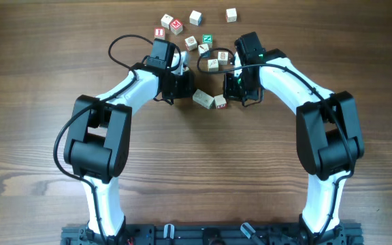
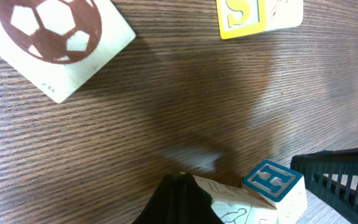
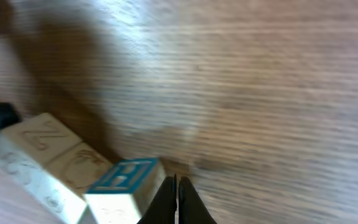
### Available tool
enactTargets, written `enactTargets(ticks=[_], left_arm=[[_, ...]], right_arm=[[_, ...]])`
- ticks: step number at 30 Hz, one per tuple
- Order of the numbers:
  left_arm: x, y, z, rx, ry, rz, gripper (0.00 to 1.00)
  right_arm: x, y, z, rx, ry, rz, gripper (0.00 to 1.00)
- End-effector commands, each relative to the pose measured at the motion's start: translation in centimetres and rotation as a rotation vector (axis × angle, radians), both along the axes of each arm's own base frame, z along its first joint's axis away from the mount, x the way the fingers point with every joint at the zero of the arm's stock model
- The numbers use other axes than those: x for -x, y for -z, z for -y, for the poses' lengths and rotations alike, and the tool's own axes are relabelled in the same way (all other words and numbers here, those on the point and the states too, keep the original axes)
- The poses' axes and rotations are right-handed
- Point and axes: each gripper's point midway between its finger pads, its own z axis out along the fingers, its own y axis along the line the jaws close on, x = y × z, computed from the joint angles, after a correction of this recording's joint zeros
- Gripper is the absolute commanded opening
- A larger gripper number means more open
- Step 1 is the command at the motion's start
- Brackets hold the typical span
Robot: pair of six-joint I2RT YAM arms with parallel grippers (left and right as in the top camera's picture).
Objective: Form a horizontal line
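Next, my right gripper retreats, then pushes the H cube's outer side [image 3: 152, 188] to square the H cube [image 3: 124, 177] twisted against the end of the slanted row of pale cubes.
The horizontal line [image 1: 209, 100] is a short row of pale wooden cubes touching side to side between my two grippers, slightly tilted. In the right wrist view it shows as two pale cubes [image 3: 48, 152] and an end cube with a blue H on top [image 3: 126, 177]. My left gripper [image 1: 184, 87] is shut and empty, its tips [image 2: 182, 182] against the row's left end cube [image 2: 229, 200]. My right gripper [image 1: 235, 92] is shut and empty, its tips [image 3: 174, 186] beside the H cube [image 2: 272, 182].
Several loose letter cubes lie behind the grippers: red ones [image 1: 175, 26], a green one [image 1: 207, 39], and pale ones [image 1: 231, 13]. A soccer-ball cube [image 2: 55, 37] and a yellow S cube [image 2: 260, 15] lie near the left gripper.
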Motion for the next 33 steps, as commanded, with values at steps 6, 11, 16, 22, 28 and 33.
enactTargets(ticks=[6, 11, 16, 22, 28, 33], left_arm=[[0.5, 0.6, 0.0, -0.001, 0.025, -0.008, 0.04], [0.5, 0.6, 0.0, -0.001, 0.025, -0.008, 0.04], [0.5, 0.8, -0.2, -0.018, 0.018, -0.012, 0.04], [0.1, 1.5, -1.9, -0.104, -0.024, -0.002, 0.04], [-0.6, 1.5, -3.3, -0.102, -0.06, -0.006, 0.04], [-0.8, 1.5, -4.0, -0.102, -0.076, -0.007, 0.04]], right_arm=[[-0.1, -1.8, 0.3, 0.014, 0.016, 0.018, 0.04], [0.0, -2.0, -0.3, -0.023, 0.008, 0.011, 0.04], [-2.9, -2.6, -0.8, -0.035, -0.006, 0.142, 0.04], [-4.3, -4.0, -3.4, -0.138, -0.068, 0.233, 0.04], [-3.3, -3.7, -4.1, -0.128, -0.103, 0.212, 0.04], [-2.5, -3.1, -3.4, -0.086, -0.101, 0.176, 0.05]])
